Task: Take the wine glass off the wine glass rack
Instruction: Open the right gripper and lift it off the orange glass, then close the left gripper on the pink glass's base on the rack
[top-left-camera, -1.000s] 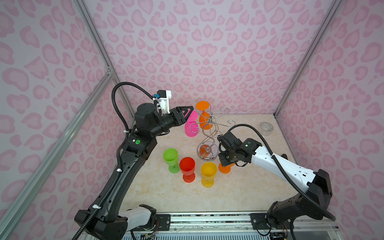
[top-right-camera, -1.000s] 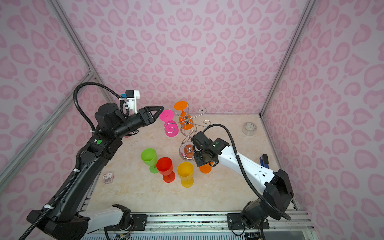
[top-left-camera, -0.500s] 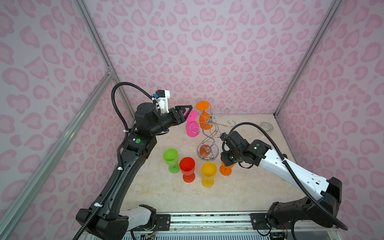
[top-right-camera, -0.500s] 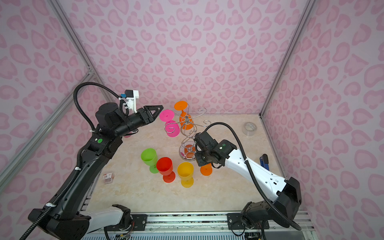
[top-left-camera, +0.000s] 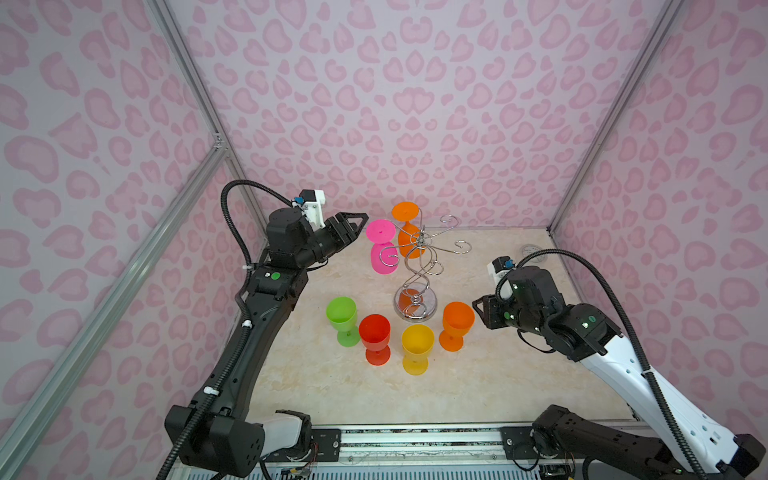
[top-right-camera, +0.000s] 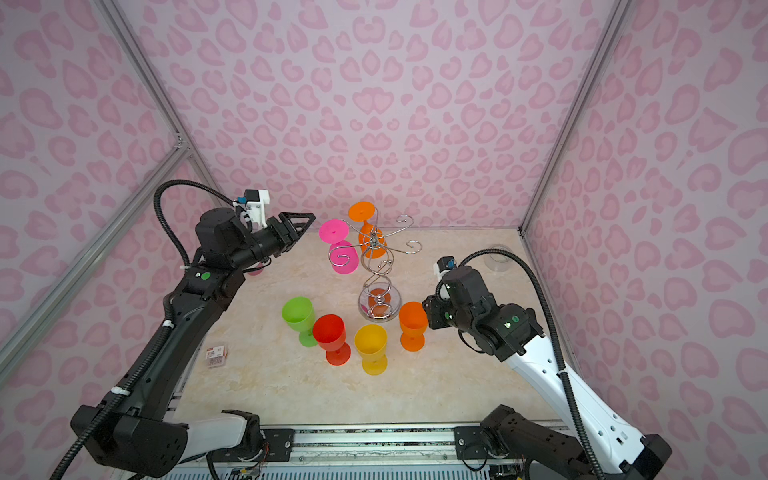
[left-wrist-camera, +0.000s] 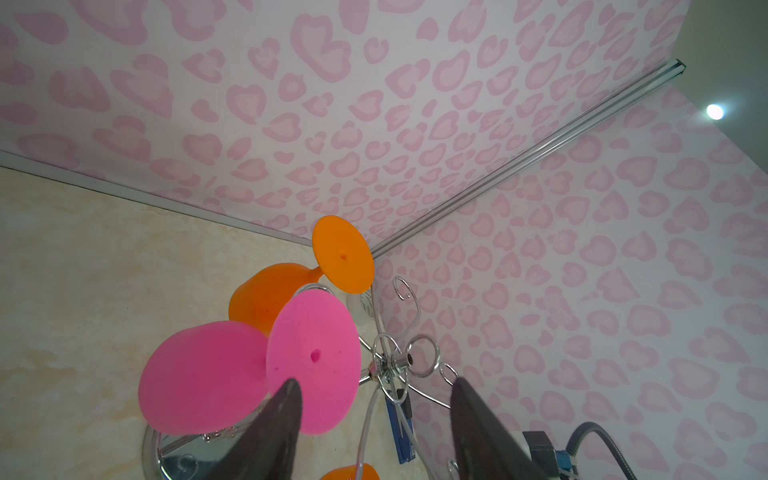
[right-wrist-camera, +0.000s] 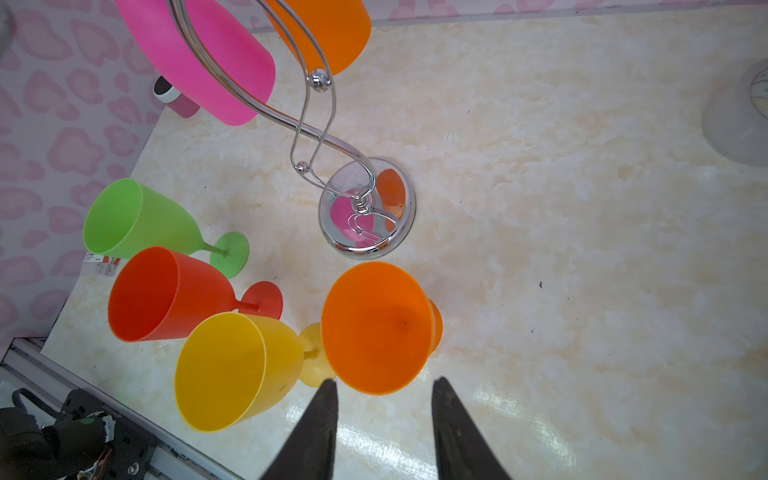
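Observation:
The pink glass hangs upside down (top-left-camera: 384, 259) next to the robot's left gripper, so next the left gripper raises it by the foot (top-left-camera: 380, 231) and tilts the glass's bowl toward the right gripper.
The chrome wine glass rack (top-left-camera: 419, 266) stands mid-table on its round mirrored base (right-wrist-camera: 368, 208). Two wine glasses hang upside down from its hooks: a pink wine glass (top-left-camera: 382, 249) (left-wrist-camera: 249, 370) and an orange one (top-left-camera: 407, 235) (left-wrist-camera: 291, 282). My left gripper (top-left-camera: 359, 218) (left-wrist-camera: 372, 386) is open, raised just left of the pink glass's foot, and touches nothing. My right gripper (top-left-camera: 478, 309) (right-wrist-camera: 384, 382) is open and empty, raised above the table, just right of an upright orange glass (top-left-camera: 457, 324) (right-wrist-camera: 374, 328).
Green (top-left-camera: 343, 318), red (top-left-camera: 375, 336) and yellow (top-left-camera: 417, 347) glasses stand upright in a row in front of the rack. A clear round object (top-left-camera: 534, 252) lies at the back right. A small packet (top-right-camera: 216, 355) lies near the left arm.
My right gripper has opened, let go of the upright orange glass on the table and backed off to the right. My left gripper has opened wider near the pink glass.

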